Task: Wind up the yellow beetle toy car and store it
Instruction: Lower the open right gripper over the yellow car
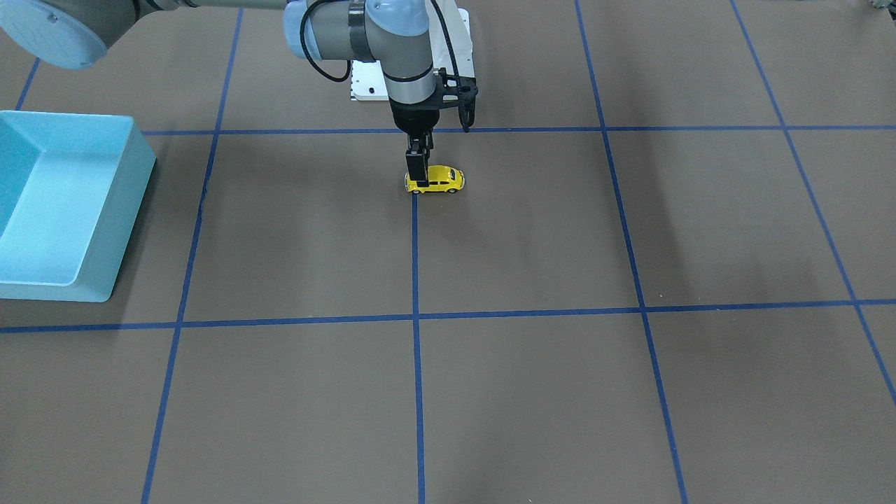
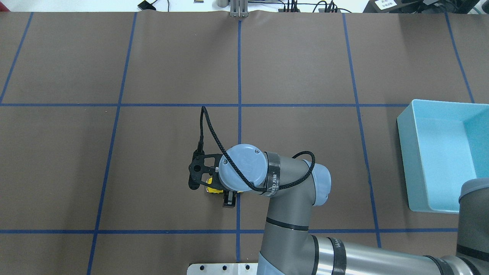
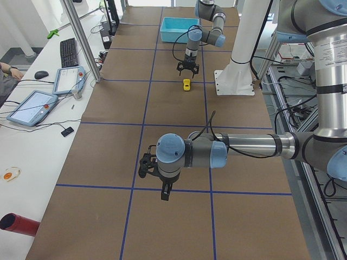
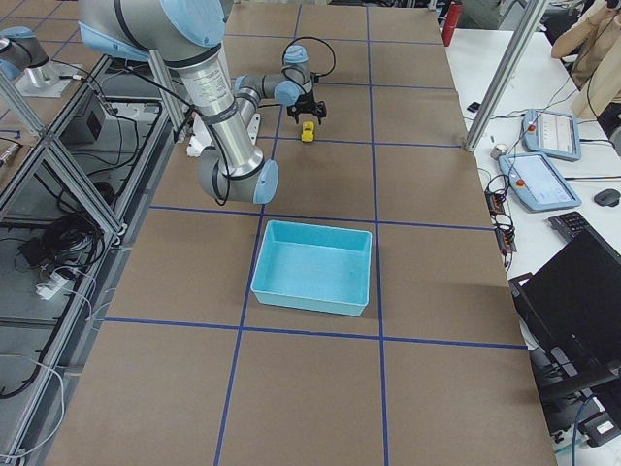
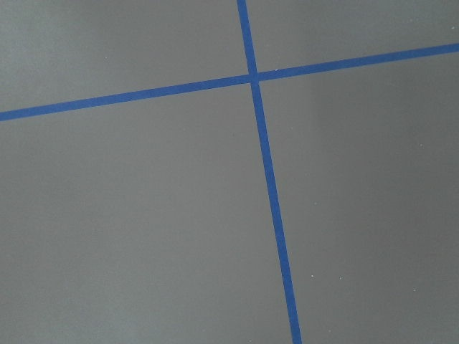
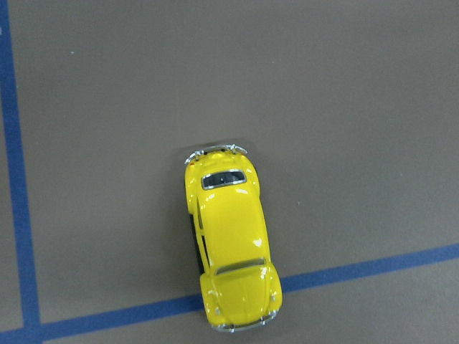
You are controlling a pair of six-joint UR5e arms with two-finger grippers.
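The yellow beetle toy car's narrow width has my right gripper's open fingers across it. I should keep going down over the roof until they close on both sides.
The yellow beetle toy car stands on its wheels on the brown table, its nose on a blue tape line. It fills the lower middle of the right wrist view and peeks out under the wrist in the overhead view. My right gripper hangs straight down over one end of the car, one finger on each side. The fingers stand apart from the car, so the gripper is open. My left gripper hangs over bare table far from the car, and I cannot tell if it is open or shut.
A light blue bin stands on the robot's right side of the table, also in the front-facing view and the right view. Blue tape lines cross the table. A white base plate lies behind the car.
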